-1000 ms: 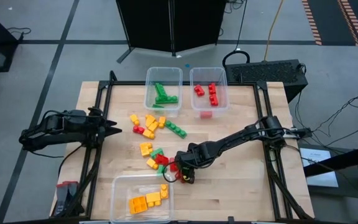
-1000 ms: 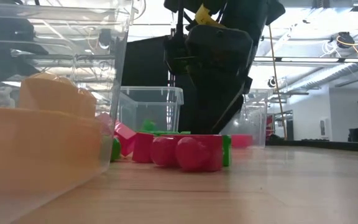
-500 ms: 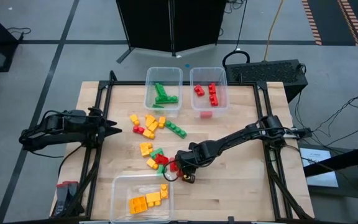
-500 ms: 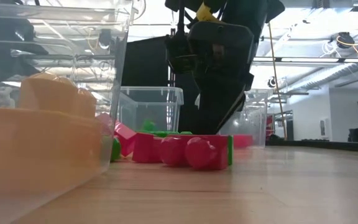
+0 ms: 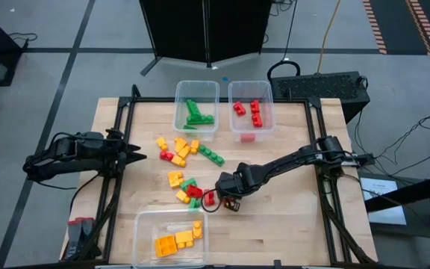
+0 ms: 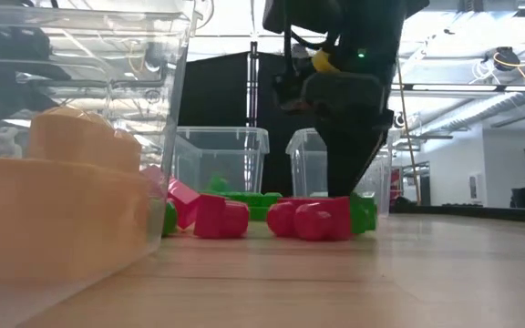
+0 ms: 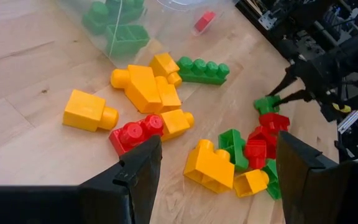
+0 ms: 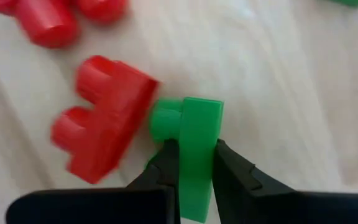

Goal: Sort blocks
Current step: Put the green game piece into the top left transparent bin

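Note:
The robot's fingers grip the green block across its flat sides [image 8: 201, 146], so the right gripper goes on carrying it until it hangs above the tub with green blocks [image 5: 197, 109].
Loose red, green and yellow blocks [image 5: 181, 149] lie on the wooden table's middle. My right gripper [image 5: 228, 200] [image 8: 196, 163] hangs at the near right edge of that pile, shut on a small green block [image 8: 194, 140] [image 6: 363, 212]. A red block [image 8: 104, 134] [image 5: 209, 199] lies on the table right beside it. My left gripper [image 5: 136, 155] [image 7: 219, 180] stands open at the table's left side, pointing at the pile and touching nothing. My right gripper pinches the green block's two flat sides [image 8: 197, 149] between its two fingers. The fingers come steeply from above, pointing down. The block's stud [image 8: 164, 121] points sideways at the red block. Whether the block's underside clears the table, I cannot tell.
A clear tub with green blocks [image 5: 196, 104] and one with red blocks [image 5: 250, 104] stand at the far edge. A tub with yellow blocks [image 5: 172, 237] stands at the near edge. Bare wood lies to the right of my right gripper.
My right gripper has moved a little toward the table's far right corner and risen slightly, and the green block has gone with it. The red block beside it has slid the same way, apart from the other red blocks.

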